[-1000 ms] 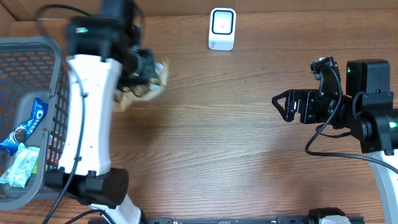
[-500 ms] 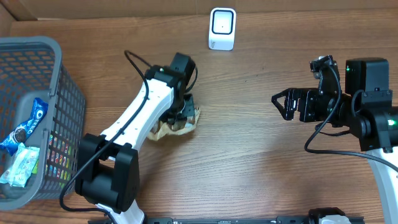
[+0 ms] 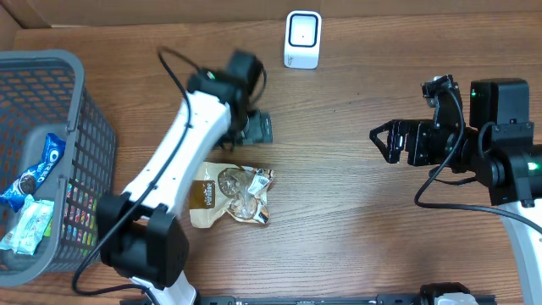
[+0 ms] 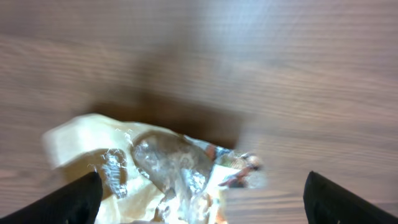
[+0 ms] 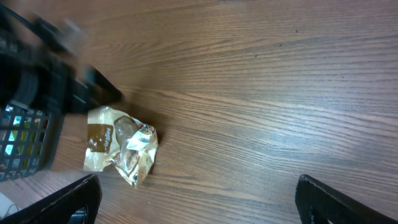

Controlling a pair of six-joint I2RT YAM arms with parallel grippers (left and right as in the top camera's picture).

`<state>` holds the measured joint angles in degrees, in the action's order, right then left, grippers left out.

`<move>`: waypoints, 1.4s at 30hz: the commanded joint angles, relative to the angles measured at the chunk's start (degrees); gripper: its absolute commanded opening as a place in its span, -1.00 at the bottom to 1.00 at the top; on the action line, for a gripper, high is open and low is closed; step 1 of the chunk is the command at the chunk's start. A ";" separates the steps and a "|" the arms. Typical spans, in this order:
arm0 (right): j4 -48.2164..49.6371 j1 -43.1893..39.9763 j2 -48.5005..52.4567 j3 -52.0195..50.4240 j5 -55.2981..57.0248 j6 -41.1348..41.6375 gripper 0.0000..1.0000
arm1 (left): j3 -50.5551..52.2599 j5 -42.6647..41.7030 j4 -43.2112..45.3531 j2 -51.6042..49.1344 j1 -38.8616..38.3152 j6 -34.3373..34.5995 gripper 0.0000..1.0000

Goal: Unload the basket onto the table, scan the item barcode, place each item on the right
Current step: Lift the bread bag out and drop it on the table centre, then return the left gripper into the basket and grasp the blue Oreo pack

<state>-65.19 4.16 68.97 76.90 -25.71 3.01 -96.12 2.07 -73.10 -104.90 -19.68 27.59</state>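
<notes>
The blue cookie packet's far end [image 3: 52, 151] is clear of the green packet, so my left gripper should keep going into the basket [image 3: 38, 141] until its fingers are on both sides of that end.
The item, a crumpled tan snack bag [image 3: 230, 195] with a clear window, lies flat on the wooden table, left of centre. My left gripper [image 3: 259, 129] hovers just beyond it, open and holding nothing. In the left wrist view the bag [image 4: 155, 165] lies below, apart from the two wide-spread black fingertips [image 4: 78, 199]. The white barcode scanner [image 3: 302, 39] stands at the far edge. Over on the right, my right gripper [image 3: 385, 141] is open and empty, far from the bag [image 5: 121, 143].
A grey mesh basket [image 3: 42, 63] at the left edge holds a blue cookie packet [image 3: 34, 174] and a green packet [image 3: 30, 224]. The left arm [image 3: 182, 144] stretches diagonally from the front edge toward the scanner. Bare wood lies between the bag and the right arm.
The left arm carried the bag from beside the basket to the table's middle, opened its jaws and let it drop, then drew back toward the far edge. The right arm stayed still.
</notes>
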 commanded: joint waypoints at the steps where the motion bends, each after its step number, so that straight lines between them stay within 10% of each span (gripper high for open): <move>1: 0.35 0.28 0.07 0.35 -0.50 -0.07 1.00 | -16.63 2.16 -6.43 2.08 4.26 -1.88 0.91; 9: 0.33 0.28 0.07 0.35 -0.52 -0.09 1.00 | -37.79 3.91 -22.34 2.93 20.90 -1.86 0.90; 21: 0.52 0.28 1.03 0.35 -0.52 -0.09 1.00 | -36.30 1.16 -22.16 4.17 51.87 -1.77 0.94; 42: 0.74 0.28 6.99 0.35 -0.55 -0.07 1.00 | 3.96 8.48 21.35 2.99 64.50 20.24 0.61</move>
<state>-64.34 4.16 75.20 76.93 -25.71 2.98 -97.47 7.90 -57.23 -101.71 45.10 42.92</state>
